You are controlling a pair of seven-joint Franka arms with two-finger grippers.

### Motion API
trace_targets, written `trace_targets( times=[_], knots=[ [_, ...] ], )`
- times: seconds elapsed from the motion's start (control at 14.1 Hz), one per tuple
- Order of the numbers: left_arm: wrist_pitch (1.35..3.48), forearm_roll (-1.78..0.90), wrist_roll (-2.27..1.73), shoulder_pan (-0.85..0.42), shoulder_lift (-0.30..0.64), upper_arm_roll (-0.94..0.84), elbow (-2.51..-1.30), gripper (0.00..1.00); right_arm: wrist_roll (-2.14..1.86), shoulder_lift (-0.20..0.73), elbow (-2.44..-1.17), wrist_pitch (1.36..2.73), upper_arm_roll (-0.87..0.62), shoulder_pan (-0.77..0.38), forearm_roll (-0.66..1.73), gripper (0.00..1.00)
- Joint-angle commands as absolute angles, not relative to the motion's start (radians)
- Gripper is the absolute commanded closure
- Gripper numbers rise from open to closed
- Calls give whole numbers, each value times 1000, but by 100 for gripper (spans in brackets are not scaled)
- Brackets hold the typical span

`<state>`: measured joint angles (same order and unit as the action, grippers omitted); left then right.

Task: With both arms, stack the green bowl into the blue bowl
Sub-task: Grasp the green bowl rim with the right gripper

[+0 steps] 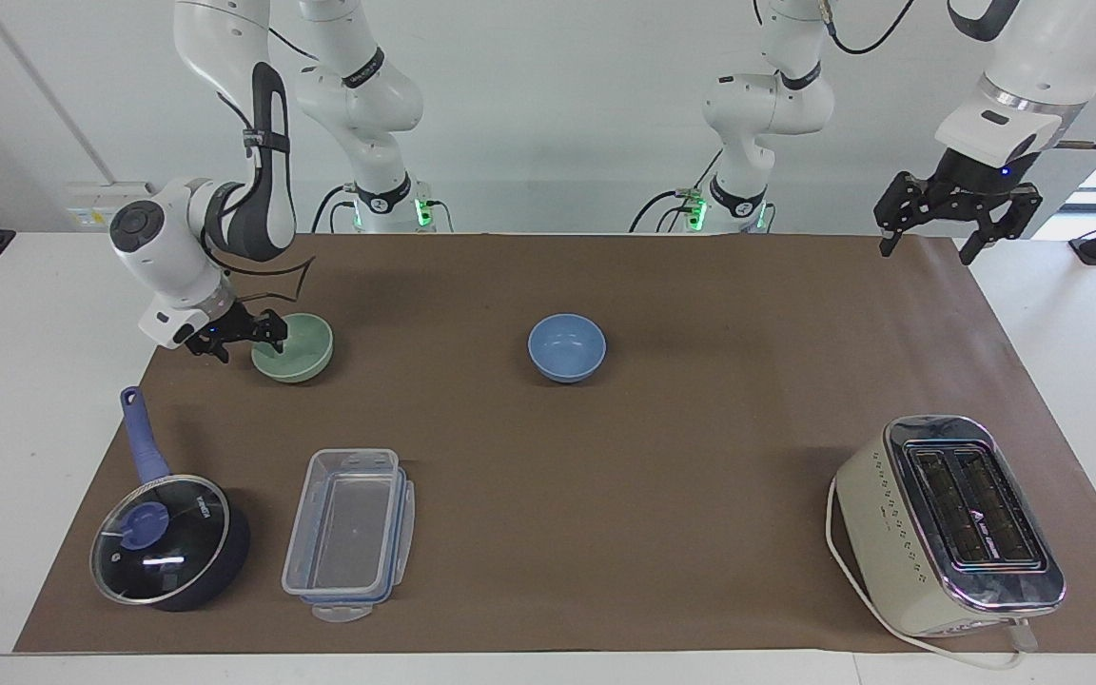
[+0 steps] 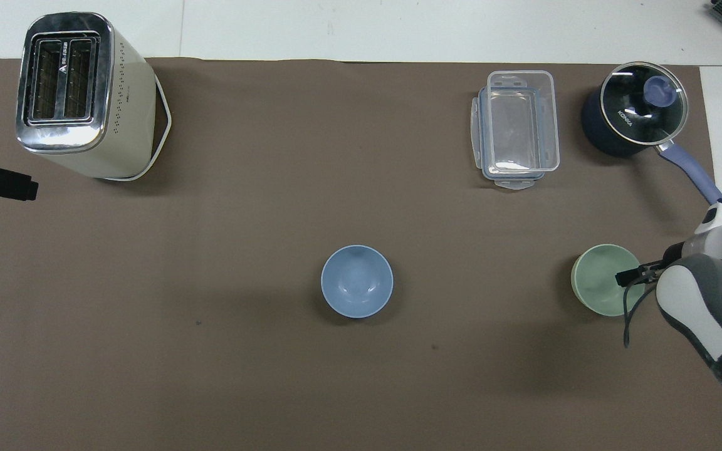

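The blue bowl's rim (image 2: 356,247) is about as wide as the green bowl (image 2: 599,280), so the green bowl should fit inside the blue bowl and almost hide it when the robot lowers the green bowl.
The green bowl (image 1: 301,350) stands upright on the brown mat toward the right arm's end; it also shows in the overhead view (image 2: 600,279). My right gripper (image 1: 245,342) is low at the bowl's rim, open, with one finger (image 2: 632,275) over the inside of the bowl and the other outside it. The blue bowl (image 1: 566,347) stands alone at the mat's middle, also seen from overhead (image 2: 356,280). My left gripper (image 1: 929,243) is open and empty, raised high over the mat's edge at the left arm's end.
A cream toaster (image 1: 952,523) stands farther from the robots at the left arm's end. A clear plastic container (image 1: 350,521) and a dark blue lidded saucepan (image 1: 167,540) stand farther from the robots than the green bowl.
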<state>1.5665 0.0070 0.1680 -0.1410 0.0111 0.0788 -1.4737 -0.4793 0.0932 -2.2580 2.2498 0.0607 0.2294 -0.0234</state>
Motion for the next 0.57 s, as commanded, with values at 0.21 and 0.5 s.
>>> trace_targets(
  times=[0.21,0.5],
  knots=[
    [1517,5,179,-121,29,71,-1433,0,-515,71,-2249,2208,52,242,-9,45],
    [1506,3,181,-120,-6,71,-1483,0,-515,71,-2247,2203,54,233,-9,100]
  ],
)
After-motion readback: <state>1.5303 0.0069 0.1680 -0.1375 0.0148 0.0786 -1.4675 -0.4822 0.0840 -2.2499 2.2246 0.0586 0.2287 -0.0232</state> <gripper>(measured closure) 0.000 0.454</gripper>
